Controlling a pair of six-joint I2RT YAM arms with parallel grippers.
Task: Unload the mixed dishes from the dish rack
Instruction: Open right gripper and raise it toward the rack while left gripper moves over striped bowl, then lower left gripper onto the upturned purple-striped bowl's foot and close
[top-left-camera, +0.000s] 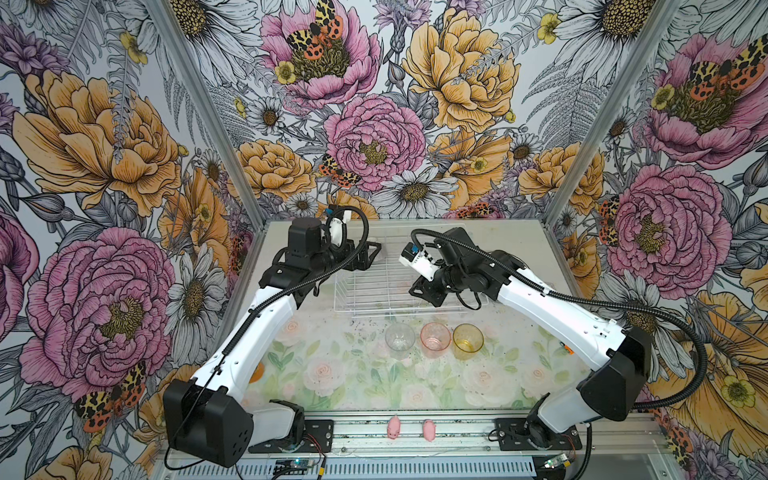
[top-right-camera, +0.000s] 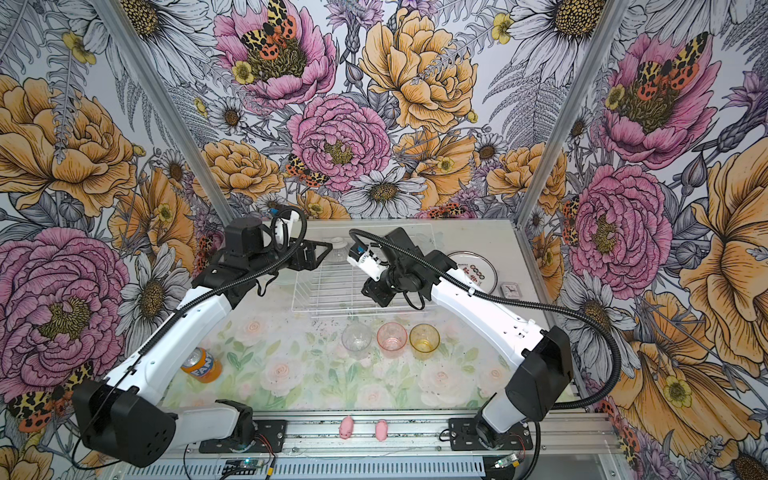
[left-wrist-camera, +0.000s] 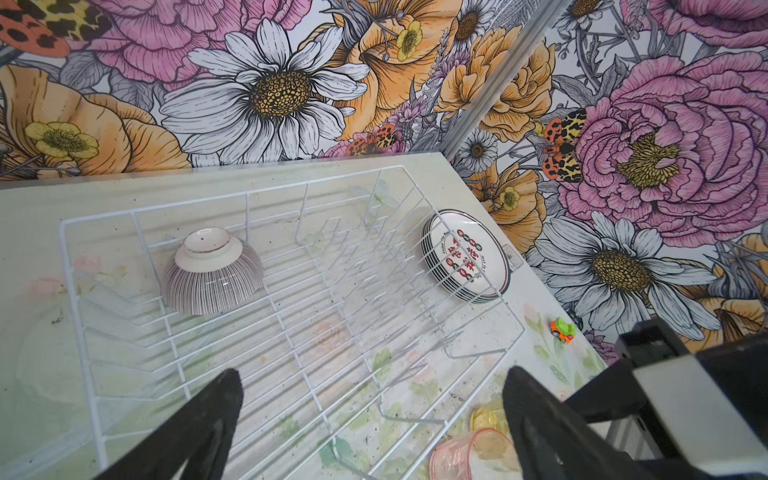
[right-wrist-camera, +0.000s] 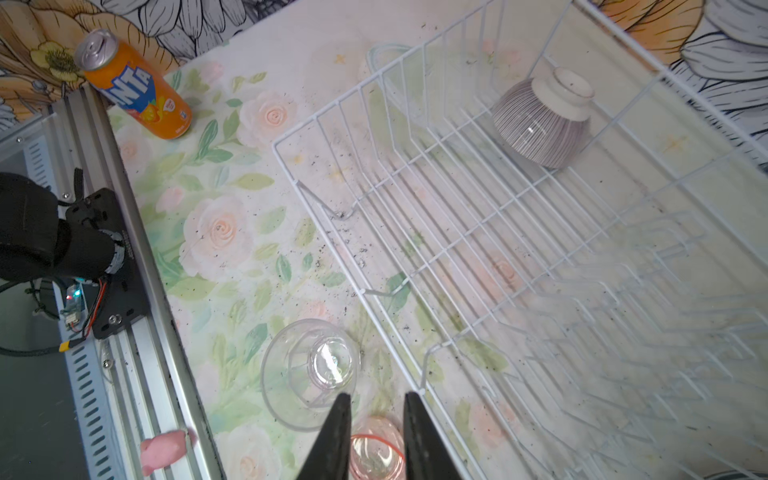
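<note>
I should use my left gripper to take the ribbed grey bowl (top-right-camera: 340, 248) by its foot (left-wrist-camera: 209, 243), because the bowl is upside down in the far corner of the rack, away from my right gripper.
The white wire dish rack (top-left-camera: 386, 286) (left-wrist-camera: 291, 332) (right-wrist-camera: 540, 249) holds only a ribbed grey bowl (left-wrist-camera: 212, 270) (right-wrist-camera: 544, 120), upside down at its far left corner. A stack of plates (top-right-camera: 473, 272) (left-wrist-camera: 465, 257) lies on the table right of the rack. Clear (top-left-camera: 400, 338), pink (top-left-camera: 435, 338) and amber (top-left-camera: 467, 340) tumblers stand in a row in front of it. My left gripper (top-left-camera: 370, 253) (left-wrist-camera: 374, 399) hovers wide open and empty over the rack's left end, near the bowl. My right gripper (top-left-camera: 424, 291) (right-wrist-camera: 377, 399) hangs over the rack's front edge, jaws slightly apart and empty, above the pink tumbler (right-wrist-camera: 376, 455).
An orange Fanta can (top-right-camera: 202, 365) stands at the table's left, partly under my left arm. Two pink pigs (top-left-camera: 394, 427) sit on the front rail. A tiny green-orange toy car (left-wrist-camera: 563, 329) and a small clock (top-right-camera: 508, 289) are near the plates at the right edge.
</note>
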